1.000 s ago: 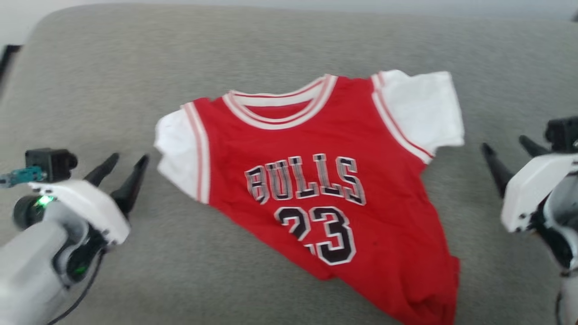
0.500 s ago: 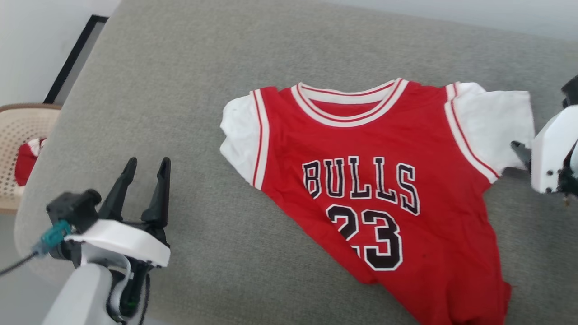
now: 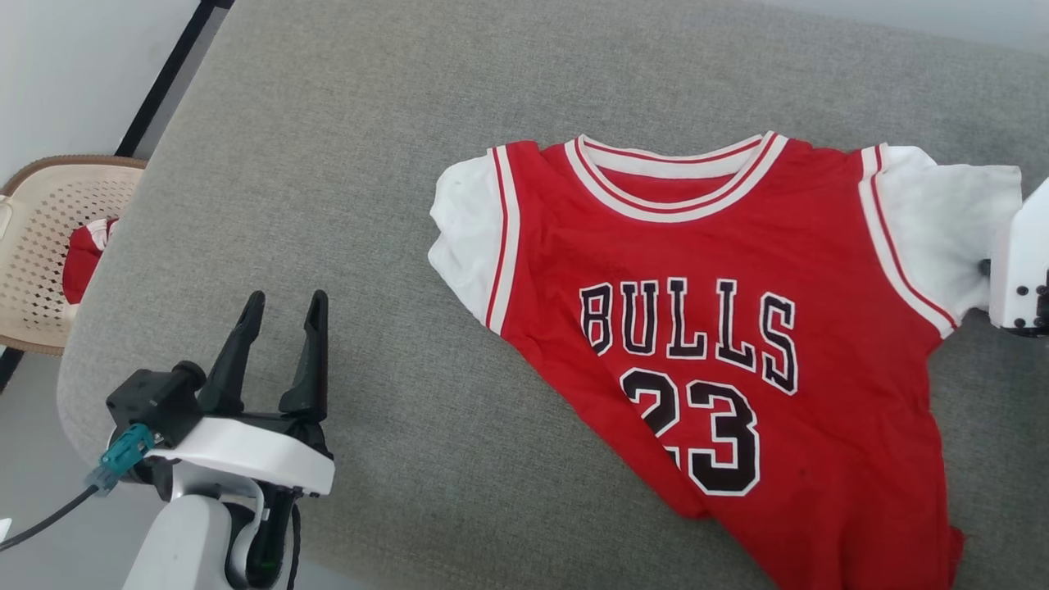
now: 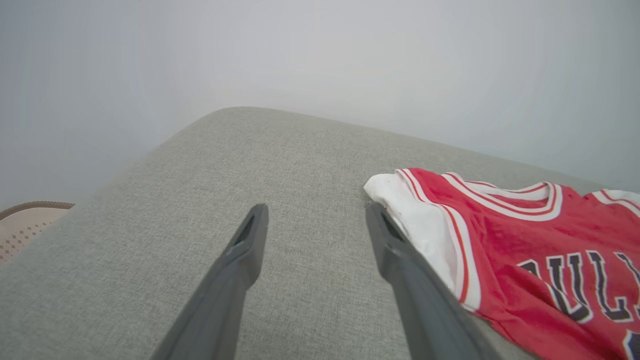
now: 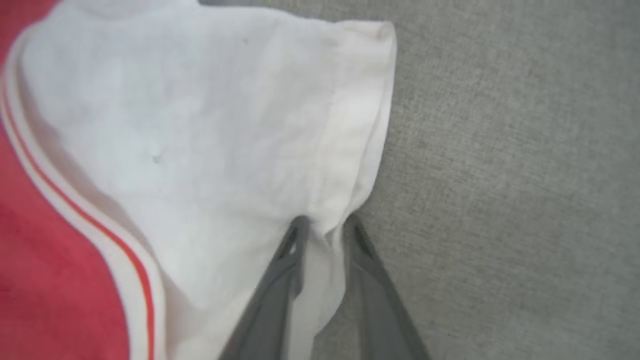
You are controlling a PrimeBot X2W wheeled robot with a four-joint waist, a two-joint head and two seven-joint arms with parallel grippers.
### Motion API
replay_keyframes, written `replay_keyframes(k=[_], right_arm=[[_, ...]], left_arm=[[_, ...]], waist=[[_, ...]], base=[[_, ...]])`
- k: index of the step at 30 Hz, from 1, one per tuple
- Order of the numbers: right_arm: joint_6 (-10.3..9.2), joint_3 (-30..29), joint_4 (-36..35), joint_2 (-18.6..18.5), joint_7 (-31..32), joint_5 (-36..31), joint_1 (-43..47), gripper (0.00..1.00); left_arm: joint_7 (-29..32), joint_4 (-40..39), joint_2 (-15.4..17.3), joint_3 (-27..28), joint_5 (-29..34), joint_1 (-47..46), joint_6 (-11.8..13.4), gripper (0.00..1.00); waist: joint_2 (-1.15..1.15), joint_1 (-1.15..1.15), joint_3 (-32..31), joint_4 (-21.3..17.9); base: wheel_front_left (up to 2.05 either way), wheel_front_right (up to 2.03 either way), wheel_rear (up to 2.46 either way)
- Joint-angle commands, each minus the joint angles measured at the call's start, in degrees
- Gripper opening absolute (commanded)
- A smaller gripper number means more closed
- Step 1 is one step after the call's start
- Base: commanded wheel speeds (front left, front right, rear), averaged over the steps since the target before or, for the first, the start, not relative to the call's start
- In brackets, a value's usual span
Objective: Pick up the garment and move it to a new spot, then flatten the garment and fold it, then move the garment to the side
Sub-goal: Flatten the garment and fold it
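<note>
A slanting fold (image 3: 644, 431) runs across the black lettering. I expect the garment's body (image 3: 836, 413) to spread out wide and straight when I lift it by both sleeves.
The garment (image 3: 697, 246), a red jersey with white short sleeves and black lettering, lies face up and spread on the grey cushion (image 3: 328, 164), its lower hem bunched toward the bottom right. My right gripper (image 5: 326, 225) is shut on the outer hem of the garment's white sleeve (image 5: 225, 125), with cloth pinched between the fingers. Its white housing (image 3: 1020, 270) sits at the right edge of the head view. My left gripper (image 3: 283, 307) stands open over bare cushion, left of the other white sleeve (image 3: 463, 238). In the left wrist view that gripper (image 4: 316, 210) has one finger close beside the sleeve (image 4: 415, 220).
A beige perforated plastic basket (image 3: 41, 205) stands off the cushion's left edge with a red and white cloth (image 3: 82, 258) in it. A black strip (image 3: 164, 74) runs along the pale wall behind. The cushion's rounded left corner (image 3: 74, 385) is near my left arm.
The head camera has swung left, shifting the whole picture. My right gripper, open and apart from the sleeve a second ago, has come in onto the sleeve's hem and shut on it.
</note>
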Motion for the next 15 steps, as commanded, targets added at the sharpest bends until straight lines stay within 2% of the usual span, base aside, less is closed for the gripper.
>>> replay_keyframes(k=[1,7,12,15], right_arm=[[-0.03,-0.4,1.7,0.0,-0.3,-0.9,1.8,0.0],[-0.09,-2.5,0.9,-1.7,-4.2,-2.3,2.3,0.0],[-0.07,-3.9,-0.3,-2.7,-4.9,-2.0,3.4,0.0],[-0.06,-4.6,-1.2,-2.1,-5.5,-1.6,4.2,0.0]], left_arm=[[-0.3,-0.3,0.2,0.1,0.0,0.9,-0.2,1.0],[-0.3,-1.0,0.9,0.4,-0.7,1.9,-0.2,1.0],[-0.3,-1.5,1.4,0.2,-0.8,2.2,-0.2,1.0],[-0.3,-1.9,1.7,0.3,-1.0,2.2,-0.2,1.0]], waist=[[0.0,0.0,-0.2,-0.3],[0.0,0.0,-1.3,-2.2],[0.0,0.0,-1.6,-3.5],[0.0,0.0,-1.7,-4.3]], base=[[0.0,0.0,0.0],[0.0,0.0,0.0],[0.0,0.0,0.0],[0.0,0.0,0.0]])
